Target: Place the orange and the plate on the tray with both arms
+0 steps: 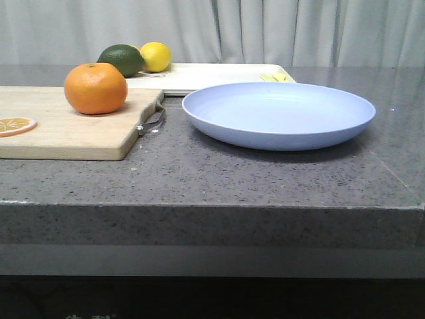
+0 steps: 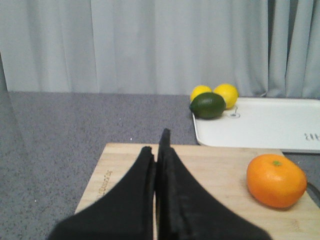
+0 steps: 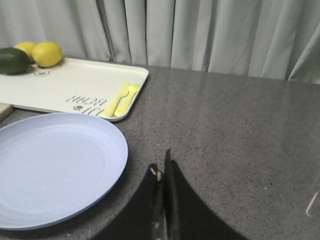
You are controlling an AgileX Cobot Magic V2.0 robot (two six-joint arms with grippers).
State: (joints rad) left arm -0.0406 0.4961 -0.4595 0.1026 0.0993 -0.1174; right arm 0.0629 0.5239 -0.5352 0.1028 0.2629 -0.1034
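My left gripper is to put the orange on the plate before I move the plate, with the plate empty (image 1: 279,111) and the orange (image 1: 96,88) on the cutting board.
The orange (image 1: 95,88) sits on the wooden cutting board (image 1: 66,136) at the left; it also shows in the left wrist view (image 2: 276,180). The lavender-blue plate (image 1: 279,114) lies empty on the counter, right of the board, and also shows in the right wrist view (image 3: 50,165). The cream-white tray (image 1: 212,74) lies behind both, also seen from the left wrist (image 2: 260,125) and right wrist (image 3: 75,85). My left gripper (image 2: 157,142) is shut and empty above the board, apart from the orange. My right gripper (image 3: 161,167) is shut and empty above the counter beside the plate's edge.
A dark green avocado (image 1: 122,60) and two yellow lemons (image 1: 155,56) rest at the tray's far left corner. Yellow cutlery (image 3: 121,99) lies on the tray's right end. A flat orange slice (image 1: 14,125) lies on the board. The counter's front edge (image 1: 212,206) runs near me.
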